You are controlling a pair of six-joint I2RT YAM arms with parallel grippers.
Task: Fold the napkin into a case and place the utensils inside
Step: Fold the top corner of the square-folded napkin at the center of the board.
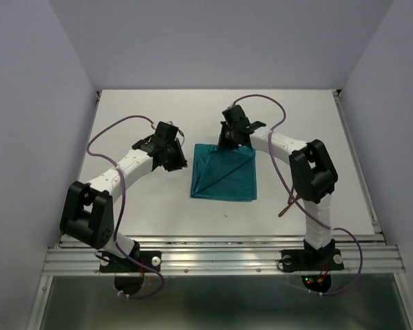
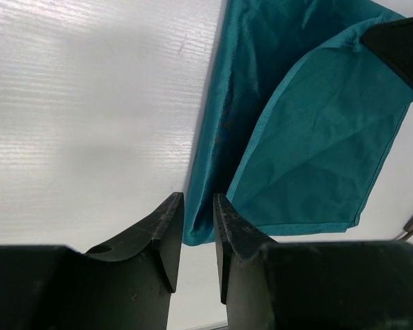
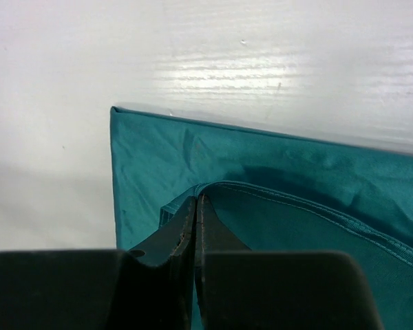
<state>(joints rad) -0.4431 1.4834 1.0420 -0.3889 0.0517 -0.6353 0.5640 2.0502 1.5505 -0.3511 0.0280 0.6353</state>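
The lower layer's corner (image 3: 117, 113) is lying open, so my right gripper should pull the napkin's upper flap held (image 3: 173, 206) near its corner on to that place until their edges line up, before it lets go.
The teal napkin (image 1: 224, 173) lies mid-table as a broad rough square with diagonal creases; no case shape shows. My right gripper (image 1: 231, 143) is at its far edge, shut on a stitched hem of the upper layer (image 3: 198, 199) and holding that flap (image 2: 323, 144) a little off the lower cloth (image 3: 165, 158). My left gripper (image 1: 178, 163) hovers just left of the napkin, open, its jaws apart with nothing between them (image 2: 196, 206); a napkin corner lies just beyond the tips. Two thin reddish-brown utensils (image 1: 287, 206) lie by the right arm, partly hidden by it.
White tabletop (image 1: 144, 206) runs to a metal rail at the near edge (image 1: 220, 240). Grey walls close in the left, right and back. The right arm's elbow (image 1: 313, 172) stands over the table right of the napkin.
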